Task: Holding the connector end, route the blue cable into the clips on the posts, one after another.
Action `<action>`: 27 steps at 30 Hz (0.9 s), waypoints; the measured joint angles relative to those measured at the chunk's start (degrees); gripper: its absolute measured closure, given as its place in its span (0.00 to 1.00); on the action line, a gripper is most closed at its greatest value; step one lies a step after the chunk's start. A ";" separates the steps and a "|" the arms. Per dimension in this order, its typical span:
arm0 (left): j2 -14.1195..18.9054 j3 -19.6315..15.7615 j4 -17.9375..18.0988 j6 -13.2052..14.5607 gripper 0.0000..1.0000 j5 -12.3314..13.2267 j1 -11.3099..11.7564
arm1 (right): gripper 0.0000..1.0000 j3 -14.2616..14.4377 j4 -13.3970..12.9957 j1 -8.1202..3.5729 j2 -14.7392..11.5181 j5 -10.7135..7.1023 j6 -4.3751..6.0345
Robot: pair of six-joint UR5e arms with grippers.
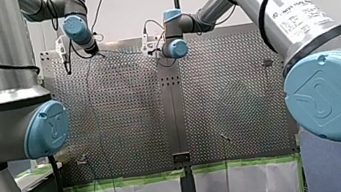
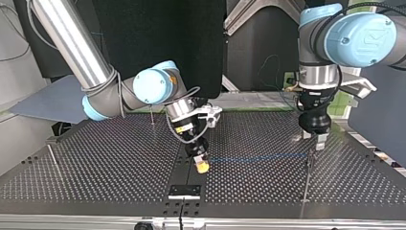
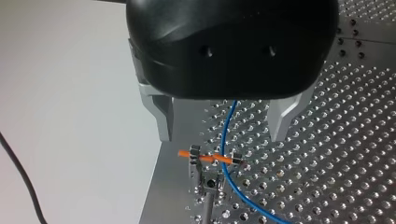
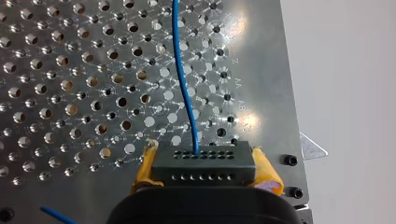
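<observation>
My gripper has the blue cable point(image 4: 177, 46) leaving the connector in a smooth, gentle bow point(image 4: 187, 101), so the cable will follow along in a wide curve when I carry it along.
In the right wrist view my right gripper point(image 4: 205, 171) is shut on the black connector point(image 4: 203, 161), one yellow pad on each side. The blue cable point(image 4: 185, 84) leaves the connector and runs ahead over the perforated table. In the top view the cable point(image 2: 258, 156) stretches from my right gripper point(image 2: 202, 165) to a post point(image 2: 309, 165) under my left gripper point(image 2: 320, 142). My left gripper point(image 3: 223, 126) hangs open just above that post's clip point(image 3: 212, 159), which has an orange pin. The cable point(image 3: 226, 140) passes between the metal fingers point(image 3: 163, 116) without being gripped and crosses the clip.
More thin posts point(image 2: 52, 153) point(image 2: 152, 115) stand at the top view's left. A black bracket point(image 2: 184, 191) sits at the table's near edge in that view. The table edge lies close beside the clip post point(image 3: 208, 200).
</observation>
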 joint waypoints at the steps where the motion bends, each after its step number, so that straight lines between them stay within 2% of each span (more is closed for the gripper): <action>1: -0.03 0.00 0.00 0.08 0.00 0.00 -0.09 | 1.00 0.00 0.02 -0.01 0.00 0.01 0.02; 8: -0.39 0.00 0.65 1.43 0.00 0.68 -1.17 | 1.00 0.00 0.08 -0.08 0.00 0.07 0.07; 15: -1.62 0.00 1.46 4.15 0.00 3.78 -2.57 | 1.00 0.02 0.10 -0.07 0.01 0.09 0.03; 20: -1.93 0.01 2.33 6.30 0.00 6.19 -3.09 | 1.00 0.02 -0.02 0.28 0.00 0.07 -0.26; 27: -4.28 0.16 4.54 7.89 0.00 6.86 -3.61 | 1.00 -0.10 -0.15 0.72 -0.05 -0.85 -0.96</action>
